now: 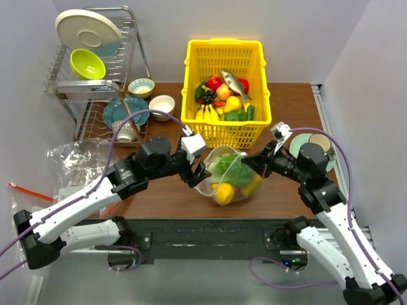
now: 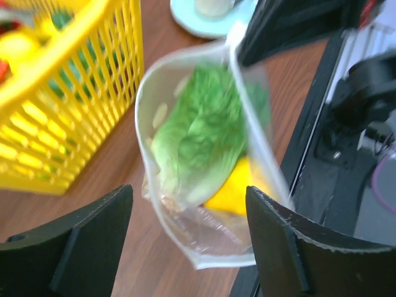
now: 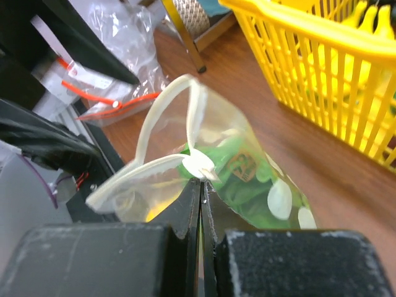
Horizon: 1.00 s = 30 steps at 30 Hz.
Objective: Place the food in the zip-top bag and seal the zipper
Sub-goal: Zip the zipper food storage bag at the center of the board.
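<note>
I expect the bag's gaping rims (image 2: 146, 151) to come together into a straight seam when I pull the white slider (image 2: 236, 34) from the held corner, because the rims meet there.
The white-dotted zip-top bag (image 1: 230, 175) lies in the middle of the table with green lettuce (image 2: 201, 133) and a yellow piece (image 2: 235, 192) inside. Its mouth gapes open, the zipper strip (image 3: 162, 117) curling in a loop. My right gripper (image 3: 201, 185) is shut on the bag's corner at the zipper end (image 1: 254, 163). My left gripper (image 2: 189, 238) is open, its fingers (image 2: 80, 235) either side of the bag's near corner without touching; it shows at the bag's left side (image 1: 197, 175) in the top view.
A yellow basket (image 1: 224, 89) of toy food stands behind the bag. A dish rack (image 1: 95, 76) with plates and bowls is at back left. Plain clear bags with orange-red strips (image 1: 70, 162) lie at left. A cup on a saucer (image 1: 318, 145) sits at right.
</note>
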Each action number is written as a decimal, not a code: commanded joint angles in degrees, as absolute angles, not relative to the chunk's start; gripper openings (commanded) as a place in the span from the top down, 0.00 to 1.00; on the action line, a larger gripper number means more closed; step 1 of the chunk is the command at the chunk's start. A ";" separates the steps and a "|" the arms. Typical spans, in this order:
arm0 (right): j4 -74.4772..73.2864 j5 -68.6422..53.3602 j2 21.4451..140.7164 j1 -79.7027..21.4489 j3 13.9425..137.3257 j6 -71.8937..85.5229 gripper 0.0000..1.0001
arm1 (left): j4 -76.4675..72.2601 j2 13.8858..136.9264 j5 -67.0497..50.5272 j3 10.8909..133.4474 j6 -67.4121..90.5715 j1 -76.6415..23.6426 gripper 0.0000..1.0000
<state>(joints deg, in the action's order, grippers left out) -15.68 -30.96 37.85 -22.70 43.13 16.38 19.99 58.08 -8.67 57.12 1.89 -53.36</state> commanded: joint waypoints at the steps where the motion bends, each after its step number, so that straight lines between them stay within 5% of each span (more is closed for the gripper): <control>1: -23.72 -31.90 36.74 -22.59 47.90 15.56 1.00 | 17.67 57.57 -13.70 65.12 -1.30 -53.35 0.21; 13: -29.35 -34.54 35.77 -22.59 53.70 15.12 1.00 | 17.49 65.56 -24.96 77.16 -17.99 -56.68 0.22; 30: -31.64 -34.80 35.77 -22.59 55.72 12.66 1.00 | 17.67 81.03 -26.11 82.62 -26.28 -61.52 0.43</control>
<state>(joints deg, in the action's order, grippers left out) -33.39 -32.77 36.62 -22.70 52.40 13.82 20.97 81.67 -25.39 79.61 -25.30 -61.21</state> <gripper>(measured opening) 0.007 0.584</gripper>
